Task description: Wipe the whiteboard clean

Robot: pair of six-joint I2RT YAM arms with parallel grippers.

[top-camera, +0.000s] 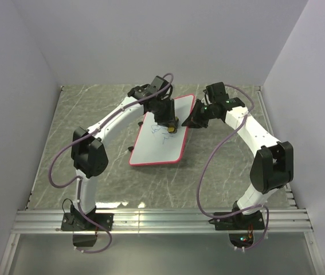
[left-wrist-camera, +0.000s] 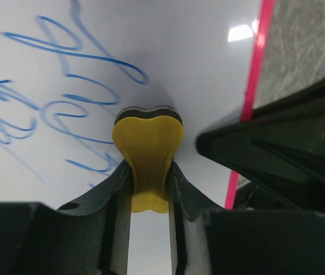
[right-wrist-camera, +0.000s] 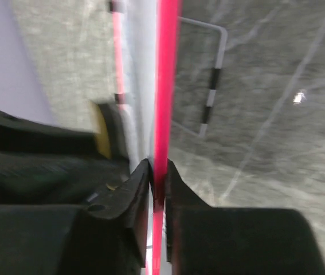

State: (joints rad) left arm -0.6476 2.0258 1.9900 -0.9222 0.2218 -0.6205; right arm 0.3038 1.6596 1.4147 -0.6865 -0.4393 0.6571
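The yellow sponge [left-wrist-camera: 148, 137] sits beside my right gripper at the frame edge, so next my left gripper wipes it back across the blue scribbles [top-camera: 160, 132] toward the near end of the whiteboard.
The whiteboard [top-camera: 163, 137] with its red-pink frame stands tilted on the table's middle, its right edge raised, with blue scribbles [top-camera: 157, 129] near the board's centre. My left gripper [top-camera: 170, 127] is shut on a yellow sponge [left-wrist-camera: 147, 150] and presses it onto the board next to the scribbles [left-wrist-camera: 76, 103]. My right gripper [top-camera: 194, 121] is shut on the board's right frame edge [right-wrist-camera: 165, 103], seen edge-on in the right wrist view.
A wire stand with black bands [right-wrist-camera: 211, 91] sticks out behind the board. The marbled grey tabletop [top-camera: 225, 166] lies all around. White walls close the back and both sides. An aluminium rail [top-camera: 162, 220] runs along the near edge.
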